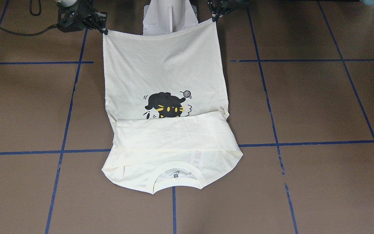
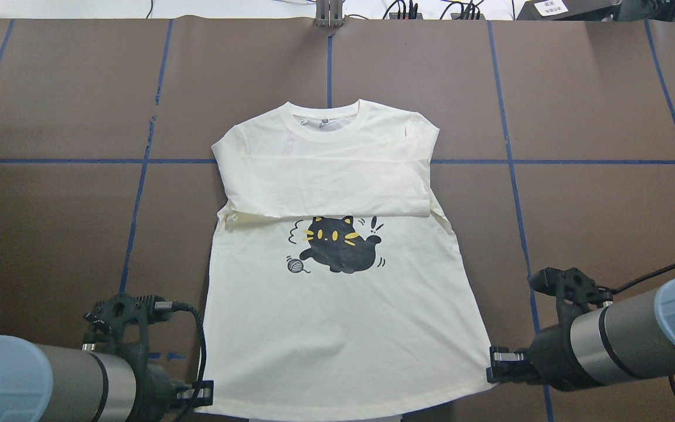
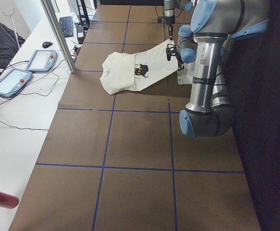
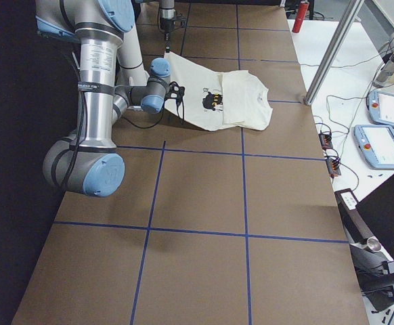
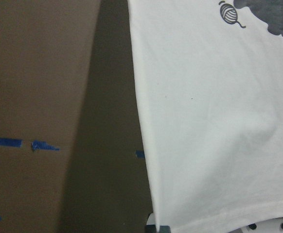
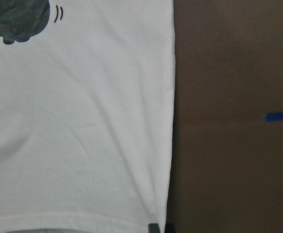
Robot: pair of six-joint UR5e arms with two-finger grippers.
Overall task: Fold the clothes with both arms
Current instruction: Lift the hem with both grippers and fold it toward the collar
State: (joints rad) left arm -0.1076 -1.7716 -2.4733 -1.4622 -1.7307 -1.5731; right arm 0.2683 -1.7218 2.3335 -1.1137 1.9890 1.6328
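My two grippers should bring the raised hem (image 1: pixel 166 35) forward over the cat print and lay it down by the collar (image 1: pixel 177 180), because it is already stretched tight back to the white pedestal base.
The cream-white shirt (image 2: pixel 337 328) lies print up, collar (image 2: pixel 329 120) far from me. Both sleeves are folded across the chest (image 2: pixel 326 187), just above the black cat print (image 2: pixel 337 249). Small lettering shows inside the collar. My left gripper (image 2: pixel 205 394) is shut on the hem's left corner, and my right gripper (image 2: pixel 493 364) on its right corner. In the front-facing view the hem (image 1: pixel 161 32) hangs stretched and raised between the left gripper (image 1: pixel 214 18) and the right gripper (image 1: pixel 104 32). Each wrist view shows the shirt's side edge (image 5: pixel 144 145) (image 6: pixel 172 121) running down to a fingertip.
The white pedestal base (image 1: pixel 169 13) stands right behind the raised hem. The brown table (image 2: pixel 578 223) carries blue tape lines. A metal post (image 3: pixel 58 33) and operator tablets (image 3: pixel 12 79) stand at the far side. A red bottle (image 3: pixel 0 198) lies near the table's left end.
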